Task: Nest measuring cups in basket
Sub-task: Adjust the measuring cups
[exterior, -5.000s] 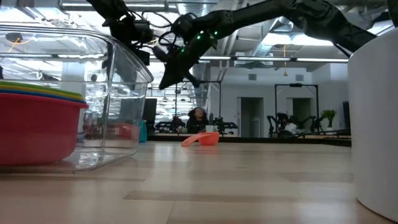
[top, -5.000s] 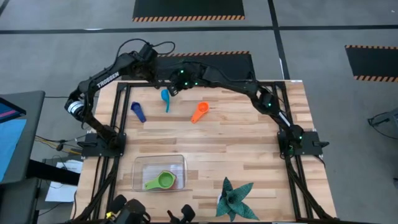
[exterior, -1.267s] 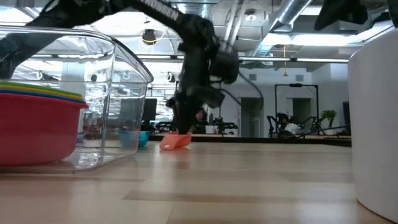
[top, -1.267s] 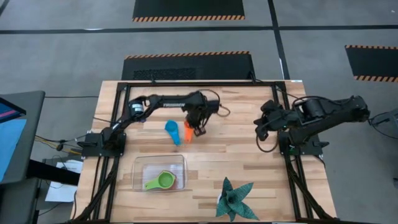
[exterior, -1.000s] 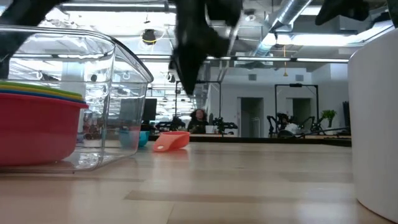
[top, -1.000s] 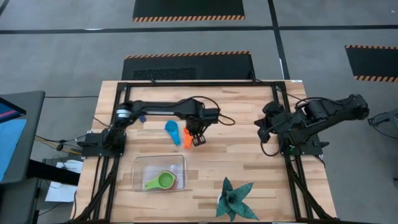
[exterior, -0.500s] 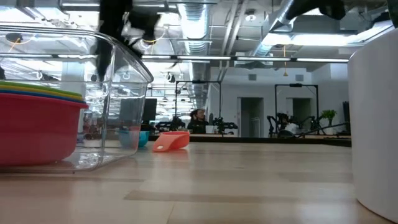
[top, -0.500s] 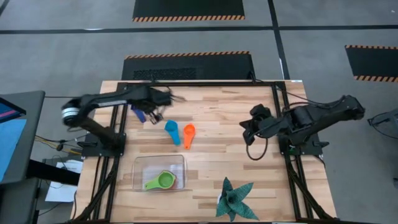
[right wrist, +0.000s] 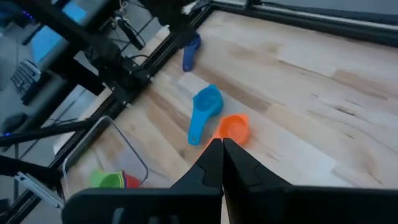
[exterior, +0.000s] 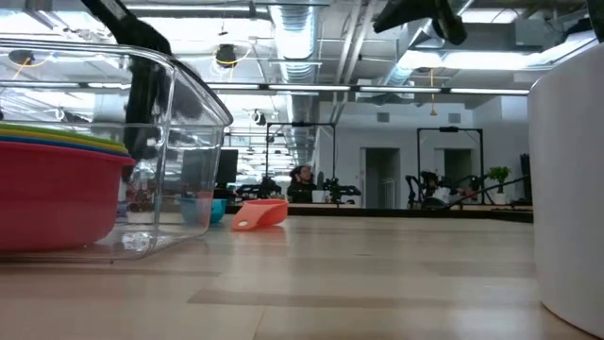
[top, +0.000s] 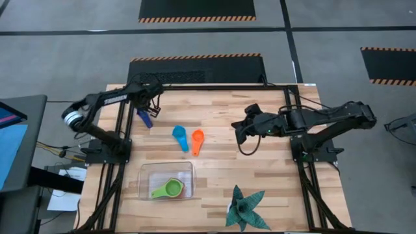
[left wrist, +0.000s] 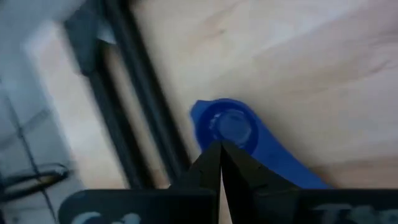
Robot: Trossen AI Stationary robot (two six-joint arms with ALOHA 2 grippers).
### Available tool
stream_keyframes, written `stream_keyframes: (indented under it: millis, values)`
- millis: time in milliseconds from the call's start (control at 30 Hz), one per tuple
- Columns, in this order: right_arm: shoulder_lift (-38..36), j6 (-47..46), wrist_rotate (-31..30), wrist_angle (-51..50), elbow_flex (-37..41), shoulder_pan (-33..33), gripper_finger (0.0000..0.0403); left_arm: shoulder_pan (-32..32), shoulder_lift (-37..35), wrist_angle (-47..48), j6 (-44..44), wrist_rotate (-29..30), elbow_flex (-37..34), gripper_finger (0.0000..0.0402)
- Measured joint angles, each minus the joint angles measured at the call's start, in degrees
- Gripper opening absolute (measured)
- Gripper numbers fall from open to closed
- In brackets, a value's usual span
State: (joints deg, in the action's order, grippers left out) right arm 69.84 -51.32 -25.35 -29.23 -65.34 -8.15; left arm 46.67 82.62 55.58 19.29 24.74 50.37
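Observation:
The dark blue cup [top: 145, 119] is lying close to the frame rail, so my left gripper should pull the cup to open wood [top: 158, 149] near the basket before it nests the cup.
The dark blue measuring cup [top: 144, 117] lies on the table at the far left. My left gripper [top: 153, 99] hangs shut just above its bowl [left wrist: 229, 126], clear of the table. The light blue cup [top: 179, 137] and the orange cup [top: 197, 140] lie side by side mid-table, both also in the right wrist view [right wrist: 204, 109] [right wrist: 234, 128]. My right gripper [top: 238, 132] is shut, empty and raised to their right. The clear basket [top: 143, 171] at the near left holds nested cups, green on top [top: 170, 189] and red outermost [exterior: 57, 194].
A dark green spiky plant [top: 246, 207] stands at the near right; its white pot [exterior: 569, 189] fills the low view's right edge. Black frame rails [top: 123, 110] run along the table's sides. Bare wood lies between the cups and the basket.
My left gripper, still shut, has swung from beside the orange cup toward the table's far left, turning as it went, and now hangs over the dark blue cup. My right gripper has moved in to the left, toward the table's middle. The light blue and orange cups have stayed about where they were.

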Motion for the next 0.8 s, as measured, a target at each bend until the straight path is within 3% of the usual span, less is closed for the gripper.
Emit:
stream_keyframes:
  millis: [167,333,500,700,800]
  values:
    - [0.7,0.2,1.3,2.0,-0.1,0.0,0.0016,3.3,8.4,1.3,-0.8,-3.9,0.0,0.0]
    - [0.3,0.4,1.4,0.4,-0.1,-0.8,0.0015,1.9,12.5,2.0,-1.8,-9.3,0.0,0.0]
    - [0.2,0.6,1.5,-0.9,0.0,-0.8,0.0019,-4.0,12.9,2.6,-0.5,-15.7,0.0,0.0]
    - [0.2,2.2,5.0,-2.4,0.0,-0.8,0.0016,-15.1,9.8,7.4,3.7,-29.7,0.0,0.0]
    - [0.2,2.3,5.9,-3.4,0.0,-0.8,0.0017,-21.0,5.8,8.6,7.3,-31.2,0.0,0.0]
